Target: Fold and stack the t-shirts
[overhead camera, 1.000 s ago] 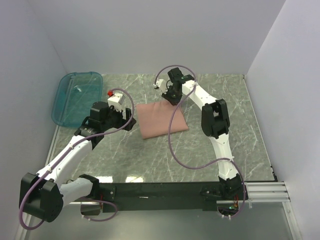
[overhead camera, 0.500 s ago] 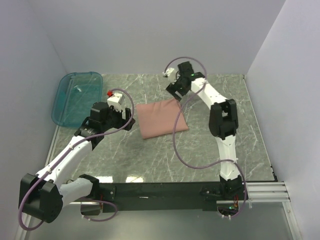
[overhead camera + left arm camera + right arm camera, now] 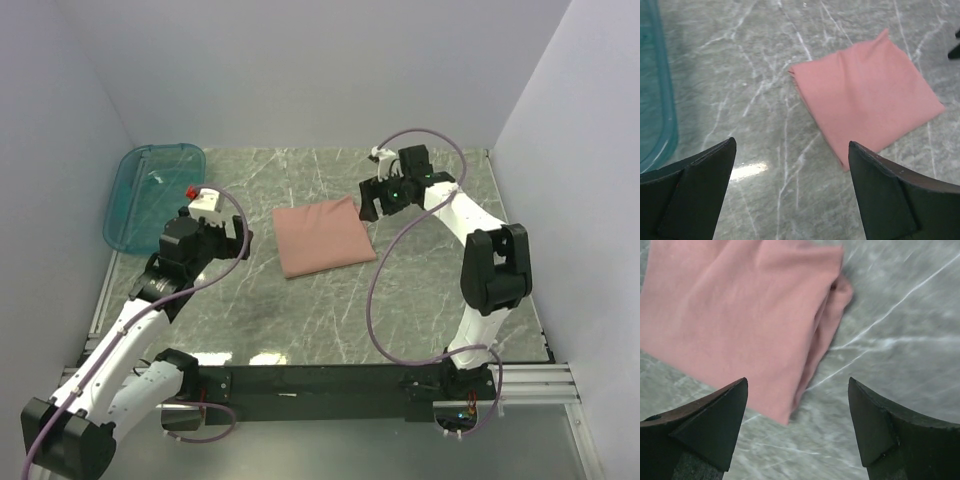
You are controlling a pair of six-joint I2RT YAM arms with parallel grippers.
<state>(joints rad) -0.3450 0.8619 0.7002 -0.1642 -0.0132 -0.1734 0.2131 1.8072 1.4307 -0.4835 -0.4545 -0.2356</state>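
The salmon-pink t-shirt's layers [image 3: 816,340] are together along its side edge, so the t-shirt [image 3: 322,238] will slide along flat and stay folded when the robot pulls that edge.
The salmon-pink t-shirt [image 3: 322,236] lies folded into a flat square on the marble table, with no print showing. It fills the upper right of the left wrist view [image 3: 867,95] and the upper left of the right wrist view [image 3: 740,315]. My left gripper [image 3: 236,238] is open, to the left of the shirt and clear of it, with bare table between its fingers [image 3: 700,195]. To the right of the shirt's far right corner, my right gripper [image 3: 372,205] is open too, off the cloth; the folded edge lies between its fingers [image 3: 715,425].
A teal translucent bin [image 3: 150,193] sits at the back left of the table, and its rim [image 3: 657,100] shows at the left of the left wrist view. Pale walls close in the back and both sides. A purple cable loops off each arm.
My right gripper has opened, let go of the shirt's far corner and drawn back to the right. My left arm has pulled back to the left, away from the shirt. The shirt lies still.
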